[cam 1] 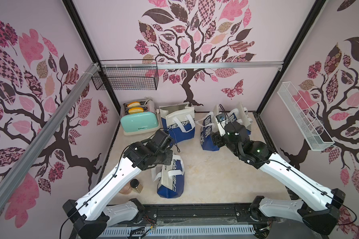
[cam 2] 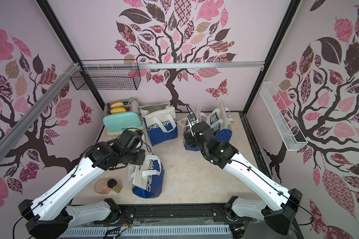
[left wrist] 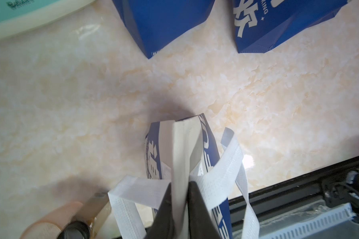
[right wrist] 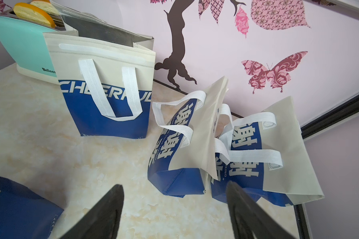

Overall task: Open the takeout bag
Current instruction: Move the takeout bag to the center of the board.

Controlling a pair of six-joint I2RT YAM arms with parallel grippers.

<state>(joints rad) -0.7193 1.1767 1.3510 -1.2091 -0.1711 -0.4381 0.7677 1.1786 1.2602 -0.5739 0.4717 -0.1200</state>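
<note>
My left gripper is pinching the takeout bag's opening (left wrist: 181,149) flat, so I should put the takeout bag down next to the upright bag and grab the takeout bag's rim with both grippers.
The takeout bag (cam 1: 170,182) (cam 2: 148,180), blue below and beige on top with white handles, stands near the table's front edge, left of the middle. Its mouth is pressed flat. In the left wrist view my left gripper (left wrist: 179,184) is shut on the bag's beige top edge (left wrist: 184,149), with a white handle (left wrist: 141,188) looped on either side of the fingers. In both top views the left wrist hides the fingers. My right gripper (right wrist: 174,184) hangs open over bare table, just in front of two leaning bags, with nothing between its fingers.
An upright bag with its mouth open (cam 1: 178,124) (right wrist: 106,89) stands at the back beside a mint toaster (cam 1: 139,122). Two closed bags (right wrist: 187,144) (right wrist: 278,155) lean together at the back right. A jar (cam 1: 136,185) and a pink container (cam 1: 124,189) sit front left.
</note>
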